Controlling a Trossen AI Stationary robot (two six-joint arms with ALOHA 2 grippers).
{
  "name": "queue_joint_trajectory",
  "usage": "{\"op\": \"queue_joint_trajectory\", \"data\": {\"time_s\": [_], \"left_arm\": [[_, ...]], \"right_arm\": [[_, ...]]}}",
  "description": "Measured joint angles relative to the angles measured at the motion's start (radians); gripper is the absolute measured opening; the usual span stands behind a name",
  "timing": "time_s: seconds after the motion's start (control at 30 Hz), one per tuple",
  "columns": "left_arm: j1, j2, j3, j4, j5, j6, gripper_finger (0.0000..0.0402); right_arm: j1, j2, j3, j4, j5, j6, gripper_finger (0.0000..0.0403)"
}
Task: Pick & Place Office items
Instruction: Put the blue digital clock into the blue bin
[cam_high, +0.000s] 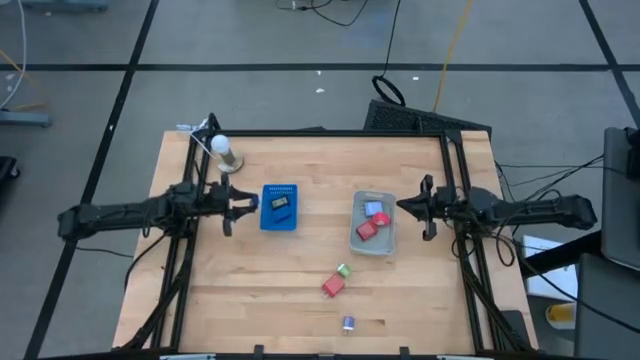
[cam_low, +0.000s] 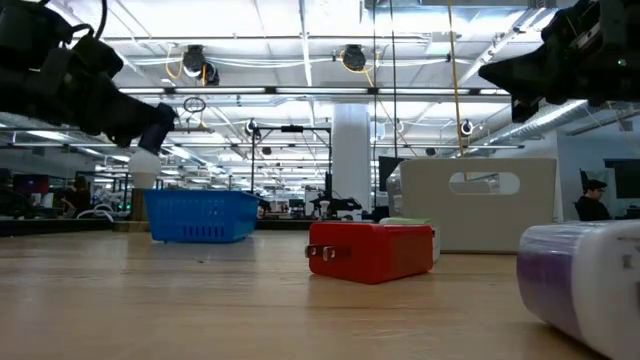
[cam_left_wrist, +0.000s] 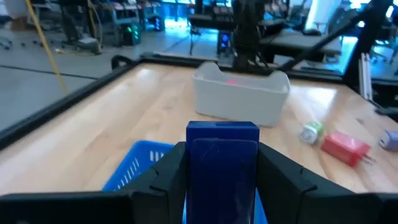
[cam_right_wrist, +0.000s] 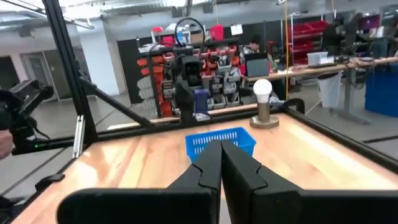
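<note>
My left gripper should reach forward, tip the dark blue block (cam_low: 157, 130) down and let go of it inside the blue mesh tray (cam_high: 279, 209), because it is still holding the block level outside the tray's edge.
My left gripper (cam_high: 243, 205) is shut on a dark blue block (cam_left_wrist: 222, 149), just above the left edge of the blue mesh tray (cam_high: 279, 208). A dark piece (cam_high: 281, 203) lies in the tray. The grey bin (cam_high: 373, 222) holds two red pieces (cam_high: 367, 229) and a pale blue piece (cam_high: 374, 209). A green piece (cam_high: 343, 270), a red piece (cam_high: 332, 287) and a purple piece (cam_high: 348, 322) lie on the table nearer the front edge. My right gripper (cam_high: 428, 210) is shut and empty, just right of the bin. My left gripper pinches the blue block by its two side faces (cam_left_wrist: 193, 163) between its two fingers (cam_left_wrist: 166, 174). The fingers lie about level, pointing toward the table's right. The block stands upright between them, lifted clear above the tray's left edge (cam_left_wrist: 134, 165).
A light bulb on a stand (cam_high: 224, 152) stands at the far left, behind my left arm. Black frame posts run along the left and right table edges. Bare wood lies between the tray and the bin and along the near left.
</note>
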Motion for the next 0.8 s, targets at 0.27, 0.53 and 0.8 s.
{"op": "queue_joint_trajectory", "data": {"time_s": [0.27, 0.53, 0.8], "left_arm": [[-0.031, 0.002, 0.015, 0.004, -0.044, -0.034, 0.0149], [-0.040, 0.107, 0.300, -0.196, -0.168, -0.060, 0.0149], [-0.023, 0.539, 0.624, -0.465, -0.238, -0.060, 0.0149]], "right_arm": [[0.001, 0.035, 0.000, 0.112, -0.042, -0.015, 0.0000], [0.003, 0.037, 0.000, 0.126, -0.048, -0.019, 0.0000], [0.003, 0.056, 0.000, 0.130, -0.048, -0.054, 0.0000]]}}
